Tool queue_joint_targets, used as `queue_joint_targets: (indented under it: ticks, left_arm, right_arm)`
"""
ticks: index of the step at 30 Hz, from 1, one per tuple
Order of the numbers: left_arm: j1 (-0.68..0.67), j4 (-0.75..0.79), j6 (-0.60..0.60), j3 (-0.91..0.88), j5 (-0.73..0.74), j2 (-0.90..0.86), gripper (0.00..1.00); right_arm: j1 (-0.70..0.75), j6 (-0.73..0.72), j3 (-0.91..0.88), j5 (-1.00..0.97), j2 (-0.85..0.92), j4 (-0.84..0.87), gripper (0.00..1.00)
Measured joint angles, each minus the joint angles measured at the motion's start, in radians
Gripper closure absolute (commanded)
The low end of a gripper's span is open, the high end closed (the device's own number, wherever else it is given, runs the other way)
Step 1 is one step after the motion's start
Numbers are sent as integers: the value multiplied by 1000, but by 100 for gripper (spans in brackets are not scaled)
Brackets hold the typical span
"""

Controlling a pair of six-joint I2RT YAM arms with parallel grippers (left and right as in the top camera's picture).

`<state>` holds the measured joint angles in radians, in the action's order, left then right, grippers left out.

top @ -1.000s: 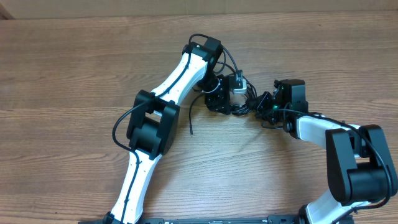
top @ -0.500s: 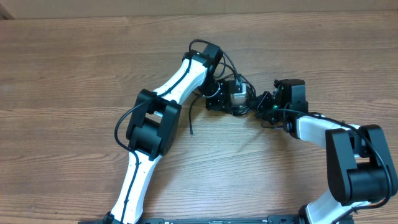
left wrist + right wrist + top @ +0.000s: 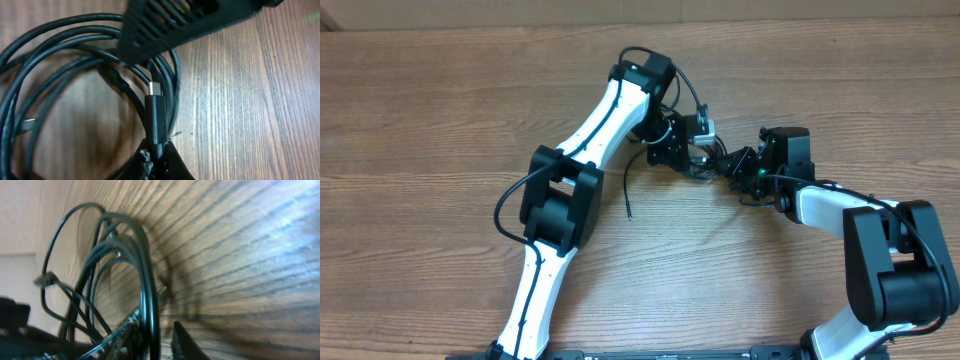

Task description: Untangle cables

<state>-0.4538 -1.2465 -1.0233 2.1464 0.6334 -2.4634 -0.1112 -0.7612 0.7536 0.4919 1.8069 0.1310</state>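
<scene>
The loops run loose point(image 3: 151, 330) between my right gripper's open fingers. Next, my right gripper closes firmly on the loops point(image 3: 148, 292) before my left gripper pulls the plug away.
The cables point(image 3: 704, 163) form a small black tangle between my two grippers at mid table. One loose end point(image 3: 626, 195) trails toward the front beside the left arm. My left gripper point(image 3: 691, 150) sits at the tangle's left side. In the left wrist view the left gripper point(image 3: 156, 146) is shut on a black plug point(image 3: 156, 115) whose metal tip points away from it, with loops point(image 3: 168, 80) round it. My right gripper point(image 3: 733, 165) is at the tangle's right side. In the right wrist view, strands point(image 3: 146, 290) run between the slightly parted fingers of the right gripper point(image 3: 160, 336), with a gap to one finger.
The wooden table point(image 3: 470, 100) stretches bare-grained to the left and back. The right gripper's black body point(image 3: 190, 20) hangs close over the loops in the left wrist view. Both arms crowd the middle, with thick arm wires near the left wrist point(image 3: 685, 95).
The left gripper has shut on the plug and drawn back up and to the left, stretching the tangle. The right gripper's jaws have parted a little round the strands.
</scene>
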Motion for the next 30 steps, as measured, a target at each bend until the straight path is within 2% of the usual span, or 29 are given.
queue_joint_targets:
  ticks: [1, 2, 5, 7, 9, 11, 21, 23, 25, 27, 29, 30]
  left_arm:
    - [5, -2, 2, 4, 2, 0, 96]
    - [10, -5, 3, 6, 3, 0, 96]
    - [21, -6, 7, 7, 2, 0, 96]
    - [24, -6, 11, 7, 2, 0, 96]
    - [29, -6, 14, 7, 2, 0, 96]
    - [29, -7, 18, 7, 3, 0, 96]
    - [29, -11, 22, 7, 2, 0, 96]
    - [29, -11, 22, 7, 2, 0, 95]
    - [29, -12, 22, 7, 2, 0, 96]
    - [29, -12, 22, 7, 2, 0, 96]
    - [29, -12, 22, 7, 2, 0, 96]
    - [29, -13, 22, 7, 0, 0, 96]
  right_arm:
    - [0, 0, 0, -1, 0, 1, 71]
    - [0, 1, 0, -1, 0, 0, 61]
    - [0, 3, 0, -2, 0, -10, 44]
    - [0, 2, 0, 3, 0, -7, 35]
    - [-2, 1, 1, 8, -1, 3, 33]
    - [-6, 2, 2, 10, -1, 8, 35]
    - [-18, -37, 2, -16, -1, 33, 58]
    - [-26, -42, 2, -36, -1, 42, 58]
    - [-43, -48, 2, -59, 0, 71, 50]
    - [-62, -50, 2, -76, 1, 100, 49]
    - [-90, -50, 2, -98, 3, 132, 55]
    - [-106, -53, 2, -116, 4, 139, 66]
